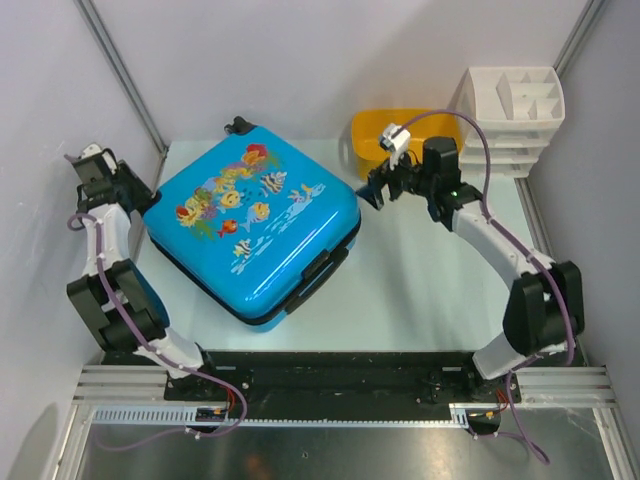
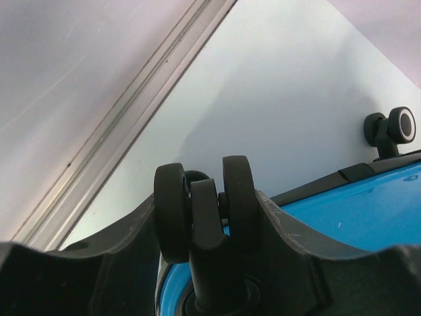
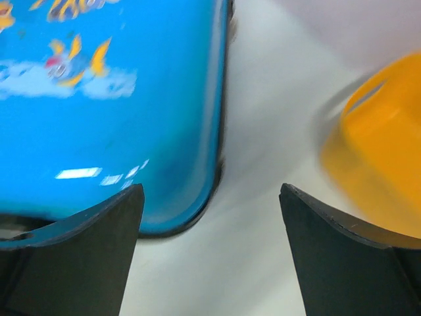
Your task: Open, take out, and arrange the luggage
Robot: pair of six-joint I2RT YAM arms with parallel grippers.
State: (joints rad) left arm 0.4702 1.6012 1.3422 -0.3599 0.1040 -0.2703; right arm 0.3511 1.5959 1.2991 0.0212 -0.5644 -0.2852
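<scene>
The luggage is at a slant and its long zipper edge (image 1: 203,280) is away from the robot's right gripper, so the robot should first turn the luggage square and then bring that gripper to the luggage's near corner (image 1: 264,320).
The luggage (image 1: 255,225), a bright-blue hard-shell case with a fish print, lies flat and closed on the white table, with a black zipper band around its edge. My left gripper (image 1: 135,193) is at the case's far-left corner. In the left wrist view the gripper (image 2: 204,197) is shut on a black double wheel (image 2: 172,210) of the luggage (image 2: 368,210). My right gripper (image 1: 375,190) hangs open just off the case's right corner. In the right wrist view the gripper (image 3: 210,191) holds nothing, with the luggage (image 3: 118,99) on its left.
A yellow plastic tub (image 1: 375,135) stands just behind the right gripper, also in the right wrist view (image 3: 381,171). A white drawer organizer (image 1: 515,115) sits at the back right. Another luggage wheel (image 1: 238,125) sticks out at the far corner. Walls close in the left and back.
</scene>
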